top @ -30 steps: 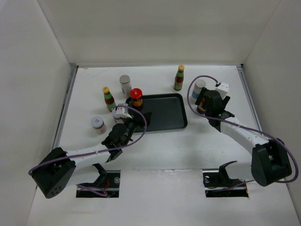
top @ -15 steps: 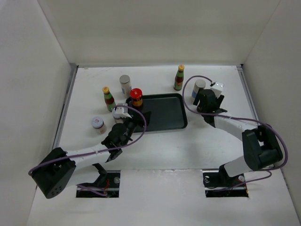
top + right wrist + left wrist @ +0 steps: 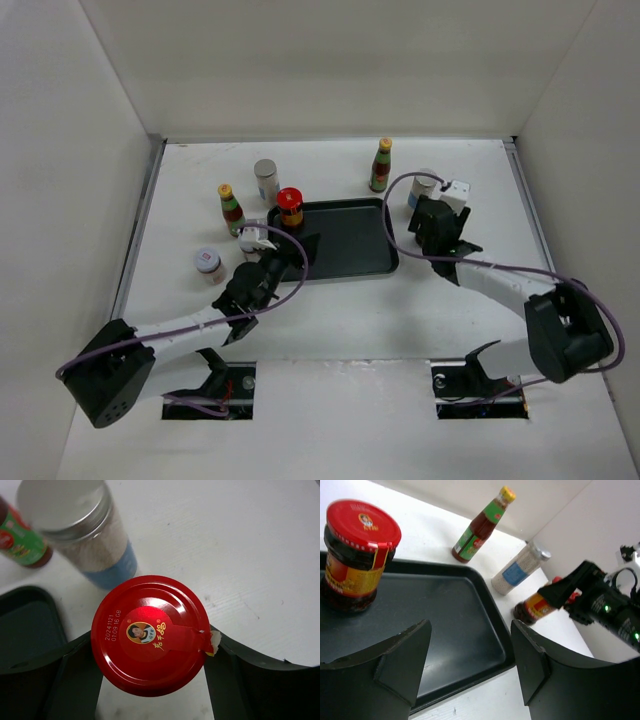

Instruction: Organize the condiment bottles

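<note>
I should keep moving my right gripper and its upright jar point(image 3: 150, 637) over to the tray space point(image 3: 322, 222) beside the second red-lidded jar and let go there, because that space is open.
My right gripper point(image 3: 432, 228) is shut on a red-lidded jar point(image 3: 150, 635), just right of the black tray point(image 3: 345, 245); its fingers point(image 3: 235, 675) press both sides. The jar also shows in the left wrist view point(image 3: 540, 605). A grey-capped shaker point(image 3: 422, 185) and a yellow-capped sauce bottle point(image 3: 381, 165) stand behind it. A second red-lidded jar point(image 3: 290, 207) stands in the tray's back left corner. My left gripper point(image 3: 470, 665) is open and empty, over the tray's front left part. Another shaker point(image 3: 266, 180), another sauce bottle point(image 3: 231, 210) and a pink-lidded jar point(image 3: 208, 264) stand left of the tray.
White walls close the table in on the left, back and right. The rest of the tray holds nothing. A white block point(image 3: 458, 190) sits on my right wrist. Cables loop over both arms.
My right gripper has come down a little and closed on the red-lidded jar. My left arm has barely moved.
</note>
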You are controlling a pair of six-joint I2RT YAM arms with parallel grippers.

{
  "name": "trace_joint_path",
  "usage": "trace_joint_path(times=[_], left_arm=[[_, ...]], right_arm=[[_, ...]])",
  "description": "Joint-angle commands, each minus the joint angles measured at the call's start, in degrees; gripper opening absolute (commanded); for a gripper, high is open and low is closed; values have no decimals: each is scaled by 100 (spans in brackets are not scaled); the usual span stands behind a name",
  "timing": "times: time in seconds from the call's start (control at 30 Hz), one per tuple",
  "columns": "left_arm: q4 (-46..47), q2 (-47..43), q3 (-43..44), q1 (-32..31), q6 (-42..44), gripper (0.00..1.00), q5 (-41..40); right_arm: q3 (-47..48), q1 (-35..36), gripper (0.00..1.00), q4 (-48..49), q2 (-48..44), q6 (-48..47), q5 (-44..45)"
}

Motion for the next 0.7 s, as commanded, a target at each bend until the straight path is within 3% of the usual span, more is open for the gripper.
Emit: trace_joint_path(times=[0.0,0.17,0.43,0.67], left_arm=[[338,-421,47,103,143,63,-51],[180,-966,-172,454,64,63,-297],[-803,-1617,-349,1376,-542,63,-614],[-1297,-1995,-472,2019,-964,64,-386]], right_arm=[[200,600,55,230,-910,-69,339],[832,1426,55,264,-817,-262,174],[2518,2148,55,1108,1493,-288,-574],[3891,2342,58,1065,3042,-455,-741]])
